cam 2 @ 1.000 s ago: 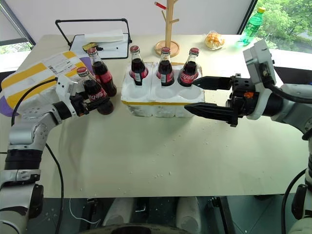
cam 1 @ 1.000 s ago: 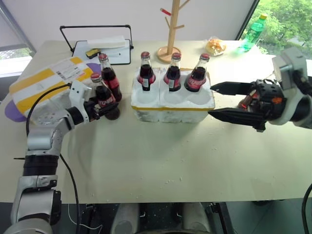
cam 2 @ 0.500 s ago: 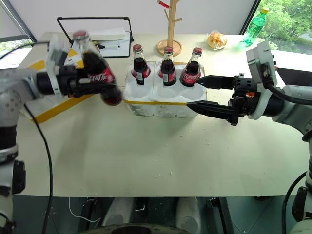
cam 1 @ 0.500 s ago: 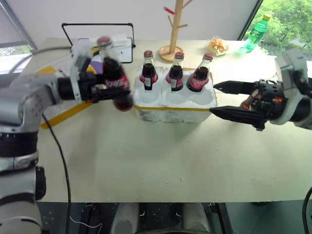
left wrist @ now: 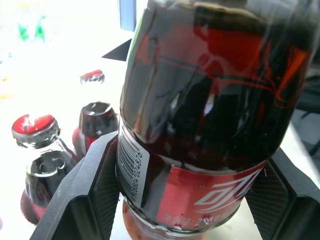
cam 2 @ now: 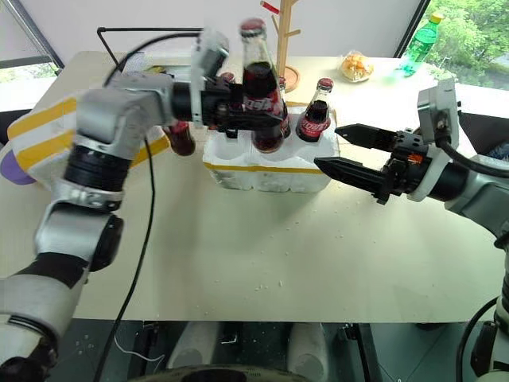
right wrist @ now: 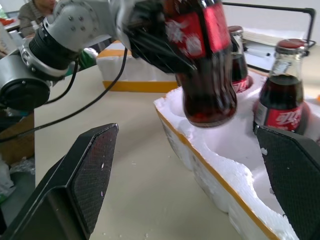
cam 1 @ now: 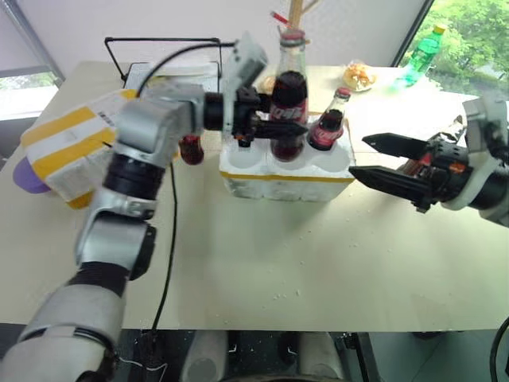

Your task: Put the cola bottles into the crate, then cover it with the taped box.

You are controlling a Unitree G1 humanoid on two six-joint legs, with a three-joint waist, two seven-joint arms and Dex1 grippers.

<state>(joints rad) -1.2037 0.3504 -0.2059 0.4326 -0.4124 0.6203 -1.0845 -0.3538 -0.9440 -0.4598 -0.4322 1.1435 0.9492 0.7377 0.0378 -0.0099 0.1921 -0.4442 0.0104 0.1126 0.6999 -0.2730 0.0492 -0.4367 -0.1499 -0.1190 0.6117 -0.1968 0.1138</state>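
Observation:
My left gripper goes on lowering the cola bottle until it sits in the crate's empty front middle hole [cam 2: 273, 158] and then lets go, because the cola bottle's base [cam 2: 268, 142] hangs upright over that hole.
My left gripper [cam 1: 269, 121] is shut on a cola bottle [cam 1: 288, 99] with a red cap and red label, holding it upright in the air over the front wells of the crate [cam 1: 282, 177]. The crate is a low white styrofoam tray with a yellow strip. Cola bottles stand in its back wells; the right one [cam 1: 326, 127] is plain, the others are partly hidden behind the held bottle. One more cola bottle [cam 1: 191, 149] stands on the table left of the crate. The taped box [cam 1: 60, 143] lies at the far left. My right gripper [cam 1: 375, 157] hangs open just right of the crate.
A wooden peg stand [cam 2: 278, 44] rises behind the crate. A black wire-framed tray [cam 1: 159, 68] sits at the back left, a snack bag [cam 1: 358, 76] and a green plastic bottle [cam 1: 420, 49] at the back right. A purple thing [cam 1: 22, 177] lies under the taped box.
My left arm lifted the cola bottle from the table beside the taped box and swung it right and up to above the crate. The right gripper stayed open and nearly still.

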